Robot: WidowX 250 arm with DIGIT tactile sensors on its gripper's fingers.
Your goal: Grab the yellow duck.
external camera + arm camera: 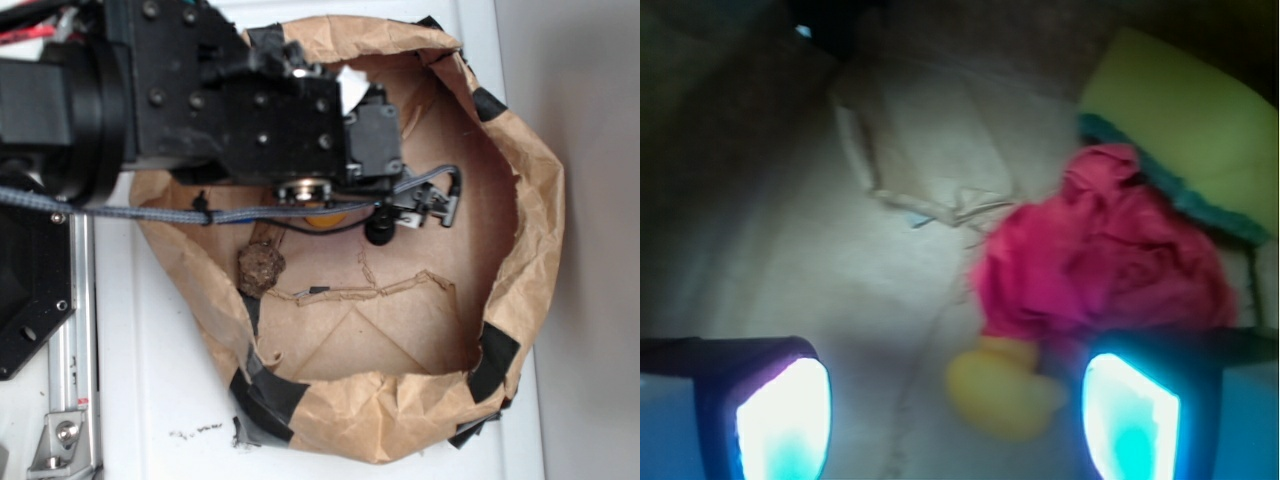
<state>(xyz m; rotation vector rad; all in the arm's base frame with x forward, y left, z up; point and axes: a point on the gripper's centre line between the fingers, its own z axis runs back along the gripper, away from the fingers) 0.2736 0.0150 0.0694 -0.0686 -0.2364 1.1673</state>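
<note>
The yellow duck is between my open fingers, with the crumpled red paper beyond it, so my gripper should keep going down and close around the duck's body.
In the wrist view the yellow duck, small, rounded and glossy, lies on the brown paper floor between my fingers, close to the right one. My gripper is open and holds nothing; the left finger stands well off the duck. A crumpled red piece of paper touches the duck's far side. In the exterior view only a yellow-orange sliver of the duck shows under the black arm, which hides the fingers.
A yellow sponge with a green layer lies behind the red paper. Everything sits in a brown paper bag with rolled walls. A brown lumpy ball rests near the bag's left wall. A metal rail runs outside on the left.
</note>
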